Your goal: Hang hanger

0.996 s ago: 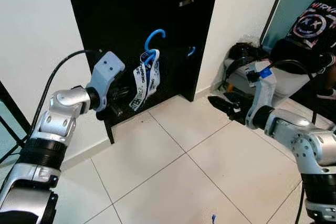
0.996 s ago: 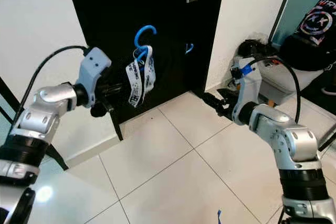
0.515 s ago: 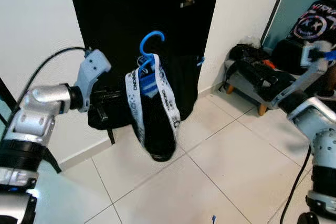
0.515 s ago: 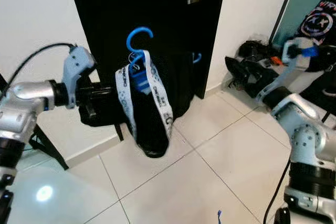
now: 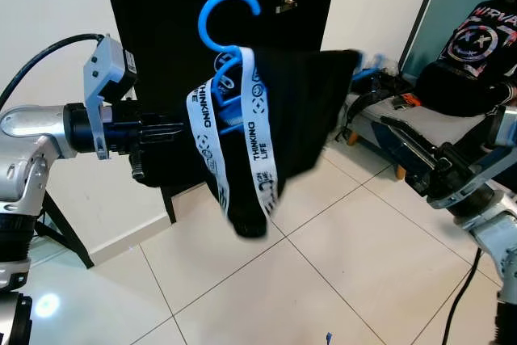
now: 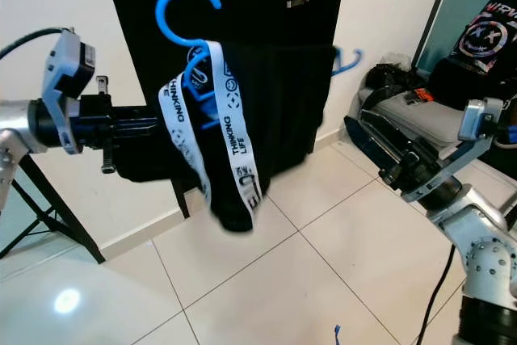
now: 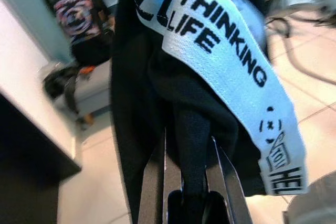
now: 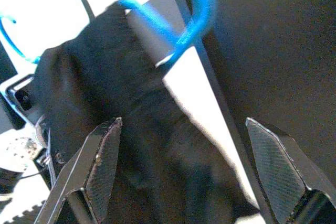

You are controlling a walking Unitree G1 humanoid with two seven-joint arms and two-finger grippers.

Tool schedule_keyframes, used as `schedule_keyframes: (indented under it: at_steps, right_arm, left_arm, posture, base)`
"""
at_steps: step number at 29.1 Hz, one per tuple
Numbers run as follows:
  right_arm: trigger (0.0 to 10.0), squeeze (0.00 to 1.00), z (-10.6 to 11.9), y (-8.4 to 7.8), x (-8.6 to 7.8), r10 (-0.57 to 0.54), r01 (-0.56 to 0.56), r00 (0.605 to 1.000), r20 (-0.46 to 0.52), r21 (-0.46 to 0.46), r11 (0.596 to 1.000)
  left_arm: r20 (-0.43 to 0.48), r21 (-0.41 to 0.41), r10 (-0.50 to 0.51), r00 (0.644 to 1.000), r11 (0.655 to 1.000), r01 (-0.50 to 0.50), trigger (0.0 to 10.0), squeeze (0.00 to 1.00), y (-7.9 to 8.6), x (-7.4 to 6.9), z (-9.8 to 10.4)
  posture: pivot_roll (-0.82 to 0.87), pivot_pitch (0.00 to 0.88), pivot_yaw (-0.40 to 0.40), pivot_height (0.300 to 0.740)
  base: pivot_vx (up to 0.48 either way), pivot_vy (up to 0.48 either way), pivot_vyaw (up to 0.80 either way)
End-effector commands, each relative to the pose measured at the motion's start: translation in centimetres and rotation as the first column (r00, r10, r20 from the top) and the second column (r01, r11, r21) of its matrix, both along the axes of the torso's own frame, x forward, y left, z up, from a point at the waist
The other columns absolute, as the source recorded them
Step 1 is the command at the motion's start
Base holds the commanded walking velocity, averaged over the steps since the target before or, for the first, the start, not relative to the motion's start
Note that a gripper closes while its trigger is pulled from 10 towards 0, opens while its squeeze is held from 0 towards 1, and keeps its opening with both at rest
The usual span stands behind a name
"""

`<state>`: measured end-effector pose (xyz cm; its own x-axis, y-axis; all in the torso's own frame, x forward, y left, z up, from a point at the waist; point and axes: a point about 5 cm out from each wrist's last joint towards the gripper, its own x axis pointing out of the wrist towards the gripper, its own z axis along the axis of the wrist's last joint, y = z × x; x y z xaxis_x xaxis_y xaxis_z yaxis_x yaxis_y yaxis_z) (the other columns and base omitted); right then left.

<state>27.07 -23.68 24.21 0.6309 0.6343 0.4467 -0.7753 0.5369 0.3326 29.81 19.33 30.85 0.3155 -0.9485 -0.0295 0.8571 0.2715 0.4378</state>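
The black garment's free corner (image 5: 346, 64) spreads out loose past the white strap, so the cloth should pull out long sideways when I pull with my right gripper.
A blue plastic hanger (image 5: 222, 10) carries a black garment (image 5: 303, 107) and a white strap (image 5: 260, 151) printed "THINKING LIFE". My left gripper (image 5: 176, 129) is shut on the hanger's left side through the cloth; in the left wrist view its fingers (image 7: 224, 174) close around a dark fold under the strap (image 7: 231, 61). The hanger hangs in the air in front of the black door (image 5: 170, 6), hook upward, its right end blurred. My right gripper (image 5: 408, 155) is open, low to the right of the garment, apart from it. Its two fingers (image 8: 102, 166) stand wide, facing the garment (image 8: 121, 103).
A small metal handle (image 5: 284, 2) sits on the black door. A person (image 5: 477, 42) in a black printed shirt sits at the right on a grey bench (image 5: 440, 127). White tiled floor (image 5: 323, 272) lies open in front. A black stand leg (image 5: 60, 228) is at left.
My left gripper has lifted the hanger higher and swung it out from the door. My right arm has risen and drawn back toward me.
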Motion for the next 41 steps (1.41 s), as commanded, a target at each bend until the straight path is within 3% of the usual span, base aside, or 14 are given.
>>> schedule_keyframes:
  at_steps: [1,5,6,9,10,11,17,31,37,41]
  right_arm:
    - [10.0,0.0,0.3,0.1,0.0,0.014,-0.014,1.0,0.017,0.001,1.0]
    - [10.0,0.0,0.1,0.5,0.2,0.015,-0.015,1.0,0.009,-0.033,0.999]
    - [8.9,0.0,0.0,0.6,0.2,0.022,-0.022,1.0,0.007,-0.038,0.999]
    - [8.9,0.0,-0.1,0.7,0.1,0.03,-0.03,1.0,0.008,-0.041,0.999]
    - [6.7,0.0,-0.1,0.8,0.1,0.041,-0.041,0.999,0.012,-0.043,0.998]
    - [0.0,0.0,0.0,1.4,-0.2,0.072,-0.07,0.997,0.025,-0.067,0.995]
    - [0.0,0.0,0.5,2.3,-0.6,0.149,-0.144,0.987,0.068,-0.071,0.987]
    - [0.0,0.0,1.1,1.3,-0.4,0.09,-0.085,0.991,0.1,-0.052,0.995]
    - [0.0,0.0,2.2,-0.4,-0.2,-0.003,-0.001,0.99,0.14,0.029,1.0]
    - [0.0,0.0,3.1,-2.6,-0.1,-0.104,0.088,0.983,0.153,0.104,0.991]
  left_arm:
    - [0.008,0.011,-0.023,1.0,1.0,0.023,10.0,0.0,0.1,-0.4,0.6]
    - [0.009,0.012,-0.039,0.999,0.999,0.039,10.0,0.0,-0.2,-0.5,0.7]
    - [0.01,0.012,-0.044,0.999,0.999,0.044,10.0,0.0,-0.2,-0.6,0.8]
    - [0.007,0.011,-0.049,0.999,0.999,0.049,10.0,0.0,-0.3,-0.7,0.9]
    - [0.006,0.009,-0.055,0.998,0.998,0.055,10.0,0.0,-0.3,-0.8,0.9]
    - [0.004,0.007,-0.064,0.998,0.998,0.064,10.0,0.0,-0.6,-0.9,1.0]
    - [-0.004,0.007,-0.076,0.997,0.997,0.076,10.0,0.0,-1.2,-1.0,0.9]
    - [-0.018,0.021,-0.039,0.999,0.999,0.04,10.0,0.0,-0.6,-0.5,0.4]
    - [-0.028,0.047,0.002,1.0,0.999,0.0,10.0,0.0,0.7,-0.2,-0.4]
    - [-0.036,0.124,0.039,0.999,0.992,-0.034,10.0,0.0,2.1,-0.3,-1.9]
  posture:
    - [0.03,0.013,-0.024,0.74]
    - [0.04,0.014,-0.024,0.74]
    - [0.04,0.014,-0.024,0.74]
    - [0.04,0.014,-0.024,0.74]
    - [0.04,0.014,-0.024,0.74]
    - [0.04,0.015,-0.025,0.74]
    - [0.04,0.018,-0.025,0.74]
    - [0.04,0.021,-0.025,0.74]
    - [0.04,0.022,-0.024,0.74]
    - [0.03,0.022,-0.024,0.74]
  base:
    - [0.0,0.0,0.0]
    - [0.0,0.0,0.0]
    - [0.0,0.0,0.0]
    - [0.0,0.0,0.0]
    - [0.0,0.0,0.0]
    - [0.0,0.0,0.0]
    - [0.0,0.0,0.0]
    - [0.0,0.0,0.0]
    - [0.0,0.0,0.0]
    - [0.0,0.0,0.0]
